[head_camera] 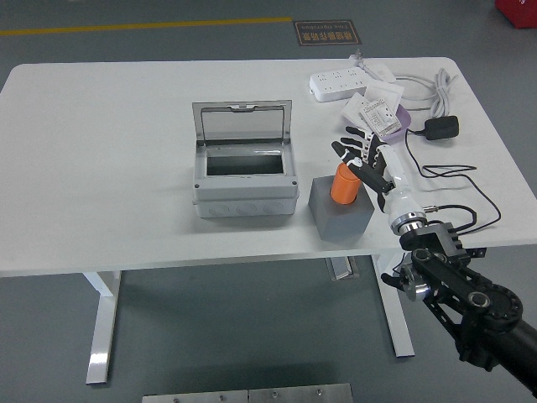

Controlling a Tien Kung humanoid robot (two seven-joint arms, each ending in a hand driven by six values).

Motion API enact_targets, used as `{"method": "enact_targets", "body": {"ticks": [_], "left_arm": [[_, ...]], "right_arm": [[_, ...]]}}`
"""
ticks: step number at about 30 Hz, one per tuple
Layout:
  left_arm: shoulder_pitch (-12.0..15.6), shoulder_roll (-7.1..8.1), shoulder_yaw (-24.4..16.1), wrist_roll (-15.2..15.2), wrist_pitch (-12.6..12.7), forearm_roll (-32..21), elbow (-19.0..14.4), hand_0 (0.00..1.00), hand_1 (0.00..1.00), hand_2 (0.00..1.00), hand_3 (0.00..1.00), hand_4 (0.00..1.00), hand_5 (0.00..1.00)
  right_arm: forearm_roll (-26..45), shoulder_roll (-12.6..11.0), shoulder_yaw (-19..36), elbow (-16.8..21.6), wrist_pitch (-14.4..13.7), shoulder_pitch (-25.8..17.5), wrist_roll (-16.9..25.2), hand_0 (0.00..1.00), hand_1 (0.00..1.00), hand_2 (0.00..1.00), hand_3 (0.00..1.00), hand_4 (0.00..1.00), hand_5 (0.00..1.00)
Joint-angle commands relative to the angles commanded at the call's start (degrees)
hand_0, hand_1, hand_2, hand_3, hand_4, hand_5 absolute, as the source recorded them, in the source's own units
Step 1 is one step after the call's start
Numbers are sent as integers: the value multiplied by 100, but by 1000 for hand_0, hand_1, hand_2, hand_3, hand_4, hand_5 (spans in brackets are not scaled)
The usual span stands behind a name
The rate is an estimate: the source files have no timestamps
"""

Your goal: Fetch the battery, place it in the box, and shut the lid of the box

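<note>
The orange battery [345,184] will lie on its side when I drop it in, because the box's opening [245,164] is much wider than the battery.
An orange cylindrical battery [343,185] stands upright on top of a grey block right of the table's middle. My right hand [362,159] reaches in from the lower right and hovers just right of and behind the battery's top, its black-tipped fingers spread and holding nothing. The grey box [244,185] sits left of the block with its clear lid [242,122] hinged up and back, the inside bare. My left arm is out of sight.
At the back right lie a white power strip [339,83], its white cable [424,88], packets on a purple dish [379,116] and a black adapter [441,128] with a black wire. The table's near edge [210,260] runs close under the box and block.
</note>
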Motion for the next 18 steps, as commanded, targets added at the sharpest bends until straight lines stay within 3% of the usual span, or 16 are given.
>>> {"method": "enact_targets", "body": {"ticks": [16, 17, 18], "left_arm": [[-29, -11, 78, -10, -1, -31, 0, 624, 774, 647, 691, 627, 178], [-28, -13, 81, -10, -1, -32, 0, 624, 775, 648, 691, 627, 177], [-28, -15, 86, -9, -2, -32, 0, 624, 775, 648, 691, 627, 177]], "right_arm": [[18, 29, -283, 17, -71, 31, -20, 814, 745, 741, 800, 998, 458], [18, 32, -297, 14, -73, 30, -21, 799, 740, 738, 794, 920, 340], [17, 36, -313, 3, -74, 30, -23, 799, 740, 738, 794, 920, 340]]}}
